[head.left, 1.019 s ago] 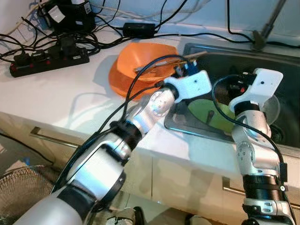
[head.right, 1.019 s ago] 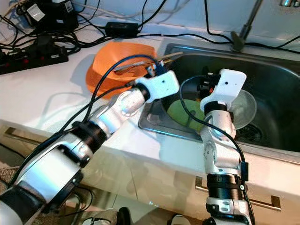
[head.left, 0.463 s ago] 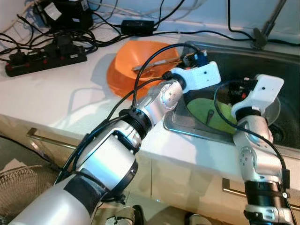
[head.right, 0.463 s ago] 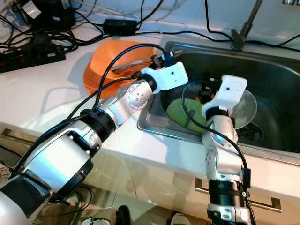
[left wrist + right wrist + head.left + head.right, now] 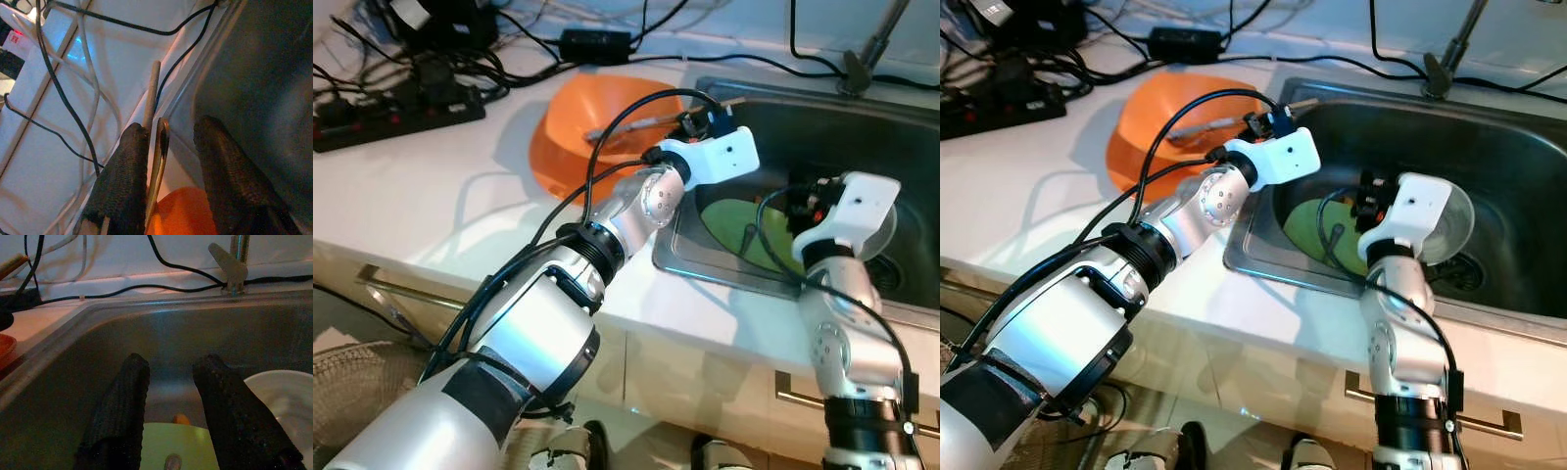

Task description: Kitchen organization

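My gripper will lower the upright metal handle (image 5: 631, 124), and a utensil already lies on the green plate, so the handle should tip down and come to rest beside that utensil.
An orange bowl (image 5: 592, 137) sits on the white counter beside the sink (image 5: 822, 117). Thin utensils (image 5: 636, 124) lie across the bowl, their handles pointing at the sink's corner. My left gripper (image 5: 171, 127) hovers open at the bowl's rim, with a metal handle (image 5: 159, 156) between its fingers, close to one finger (image 5: 124, 181), and a wooden handle (image 5: 151, 90) beyond. My right gripper (image 5: 173, 362) stands open inside the sink, just above a green plate (image 5: 744, 223). A clear bowl (image 5: 279, 396) lies next to that plate.
A black power strip (image 5: 396, 103), adapters and tangled cables (image 5: 597, 44) cover the back of the counter. The faucet base (image 5: 857, 69) stands behind the sink. A drain (image 5: 891, 274) sits at the sink's right. Cabinet drawer handles (image 5: 382, 284) run below the counter's front edge.
My left gripper has reached further over the bowl's rim to the utensil handles. The right gripper has sunk a little lower over the green plate. The camera shifted slightly.
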Motion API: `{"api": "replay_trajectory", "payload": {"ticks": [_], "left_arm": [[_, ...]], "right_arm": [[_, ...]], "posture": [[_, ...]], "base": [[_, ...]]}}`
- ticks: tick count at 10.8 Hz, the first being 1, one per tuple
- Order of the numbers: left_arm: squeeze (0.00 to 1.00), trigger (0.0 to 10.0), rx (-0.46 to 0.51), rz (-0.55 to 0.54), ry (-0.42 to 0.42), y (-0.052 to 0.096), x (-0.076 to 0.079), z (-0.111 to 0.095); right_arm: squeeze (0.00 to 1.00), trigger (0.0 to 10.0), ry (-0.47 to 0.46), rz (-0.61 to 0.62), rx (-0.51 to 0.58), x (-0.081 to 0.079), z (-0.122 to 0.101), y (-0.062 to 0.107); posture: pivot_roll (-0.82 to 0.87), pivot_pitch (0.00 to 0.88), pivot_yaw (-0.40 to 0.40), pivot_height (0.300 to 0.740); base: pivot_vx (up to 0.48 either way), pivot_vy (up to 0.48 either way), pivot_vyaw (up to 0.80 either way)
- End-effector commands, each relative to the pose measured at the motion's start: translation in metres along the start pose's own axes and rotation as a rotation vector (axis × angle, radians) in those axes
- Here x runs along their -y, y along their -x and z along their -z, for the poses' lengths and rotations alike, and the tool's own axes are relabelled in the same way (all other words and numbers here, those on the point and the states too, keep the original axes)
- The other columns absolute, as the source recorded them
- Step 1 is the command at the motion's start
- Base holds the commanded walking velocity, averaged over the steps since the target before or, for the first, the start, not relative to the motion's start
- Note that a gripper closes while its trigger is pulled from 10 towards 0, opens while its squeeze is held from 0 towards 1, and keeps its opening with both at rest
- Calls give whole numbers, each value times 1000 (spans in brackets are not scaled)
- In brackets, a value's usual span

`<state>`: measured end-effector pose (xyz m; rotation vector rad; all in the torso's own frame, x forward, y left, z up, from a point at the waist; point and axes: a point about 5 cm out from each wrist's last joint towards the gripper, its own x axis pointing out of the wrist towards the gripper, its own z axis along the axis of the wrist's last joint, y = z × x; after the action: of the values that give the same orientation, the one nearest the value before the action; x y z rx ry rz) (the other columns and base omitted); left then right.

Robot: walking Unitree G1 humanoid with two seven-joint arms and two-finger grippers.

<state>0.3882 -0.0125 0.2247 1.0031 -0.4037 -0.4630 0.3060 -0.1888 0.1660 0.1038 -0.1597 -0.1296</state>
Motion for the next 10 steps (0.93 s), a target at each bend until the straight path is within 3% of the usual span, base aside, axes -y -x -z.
{"api": "replay_trajectory", "payload": {"ticks": [1,3,4,5,10], "left_arm": [[0,10000,-23,-23,-1,-1,-6,4],[0,10000,-35,-27,1,0,-6,7],[0,3176,-32,-44,7,0,-9,6],[0,0,-30,-51,10,-1,-12,6],[0,0,-6,-96,47,-3,-25,1]], "right_arm": [[0,10000,9,-14,-3,-3,-2,2],[0,10000,10,-14,-2,-3,-3,3],[0,10000,10,-11,-6,-3,-3,4],[0,10000,11,-8,-8,-2,-2,3],[0,10000,3,-6,0,-6,-4,-3]], "posture": [[-81,184,27,740],[-91,184,28,740],[-88,182,28,740],[-85,179,28,740],[-66,157,35,740]], "base": [[0,0,0],[0,0,0],[0,0,0],[0,0,0],[0,0,0]]}}
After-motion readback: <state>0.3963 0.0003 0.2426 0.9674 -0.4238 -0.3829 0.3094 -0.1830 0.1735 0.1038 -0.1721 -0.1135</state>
